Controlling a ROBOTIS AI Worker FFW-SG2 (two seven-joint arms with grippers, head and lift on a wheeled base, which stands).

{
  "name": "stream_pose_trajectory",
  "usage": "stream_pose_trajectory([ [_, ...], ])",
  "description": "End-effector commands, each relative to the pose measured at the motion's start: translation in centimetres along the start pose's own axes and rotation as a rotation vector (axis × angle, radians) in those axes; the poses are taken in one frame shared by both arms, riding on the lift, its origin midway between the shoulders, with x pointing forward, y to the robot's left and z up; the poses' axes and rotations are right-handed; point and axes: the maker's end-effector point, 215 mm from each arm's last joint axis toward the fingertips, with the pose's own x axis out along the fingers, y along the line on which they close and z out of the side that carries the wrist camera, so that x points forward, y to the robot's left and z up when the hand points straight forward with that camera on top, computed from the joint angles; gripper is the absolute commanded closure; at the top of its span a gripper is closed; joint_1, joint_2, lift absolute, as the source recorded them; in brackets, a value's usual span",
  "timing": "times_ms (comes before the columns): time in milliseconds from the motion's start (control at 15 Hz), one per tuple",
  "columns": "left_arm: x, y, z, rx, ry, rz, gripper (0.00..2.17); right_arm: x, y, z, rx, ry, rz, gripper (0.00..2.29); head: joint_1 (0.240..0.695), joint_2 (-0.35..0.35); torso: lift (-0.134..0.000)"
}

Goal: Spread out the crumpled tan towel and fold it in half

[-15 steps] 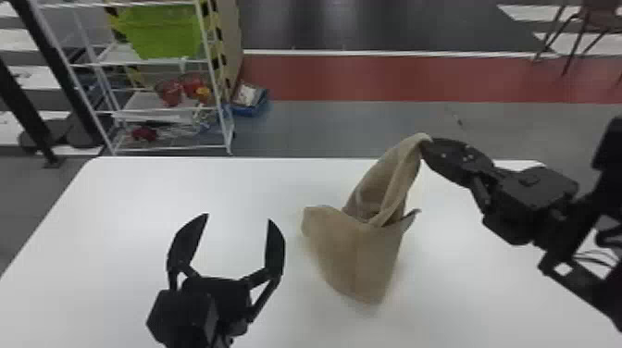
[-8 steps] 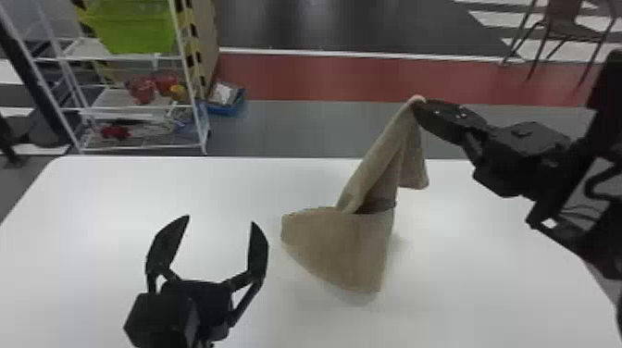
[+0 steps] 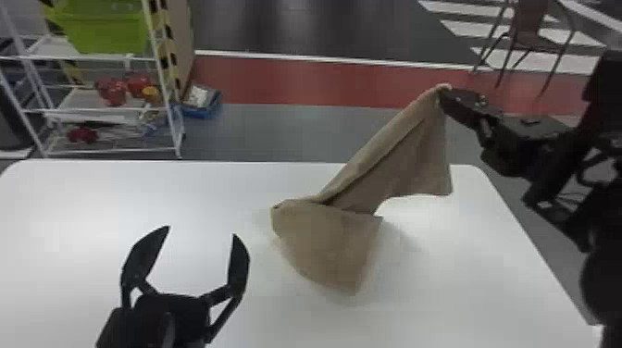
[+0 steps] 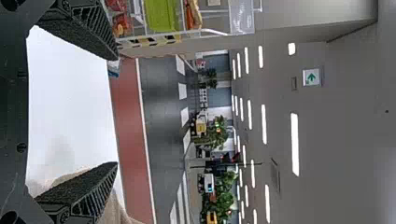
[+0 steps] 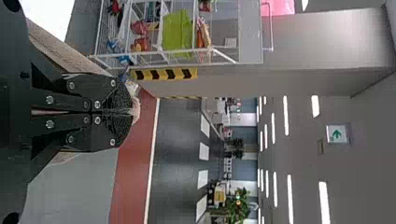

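Observation:
My left gripper will make the tan towel open into a long, sagging stretch when it pulls, because the tan towel's lower part [image 3: 328,244] is folded over.
In the head view my right gripper [image 3: 444,92] is raised over the table's far right, shut on an upper corner of the tan towel [image 3: 333,240]. The towel slants down from there to the left, its lower part folded over and resting on the table, while a loose edge hangs at the right. My left gripper [image 3: 201,231] stands open and without cloth, left of the towel. The left wrist view has my left gripper [image 4: 114,112] spread wide, the towel [image 4: 112,210] behind one finger. In the right wrist view the right gripper [image 5: 130,112] pinches the towel [image 5: 135,109].
The white table [image 3: 115,199] extends beneath both arms. Beyond its far left edge stands a white wire rack [image 3: 97,111] with a green bin [image 3: 106,27], beside a blue box [image 3: 203,102] on the floor. A chair [image 3: 532,32] stands far back at the right.
My right gripper has lifted the towel's corner higher and moved right relative to the table, stretching the cloth out and drawing its side edge off to the right. The left gripper stays open.

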Motion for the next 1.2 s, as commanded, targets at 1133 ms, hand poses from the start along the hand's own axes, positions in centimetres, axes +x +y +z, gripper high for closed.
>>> stream_pose_trajectory([
  [1133,2.9,-20.4,-6.0,0.019,0.093,-0.344,0.22,-5.5,-3.0,-6.4,0.077,0.088,-0.043,1.54,0.695,-0.35,-0.122],
])
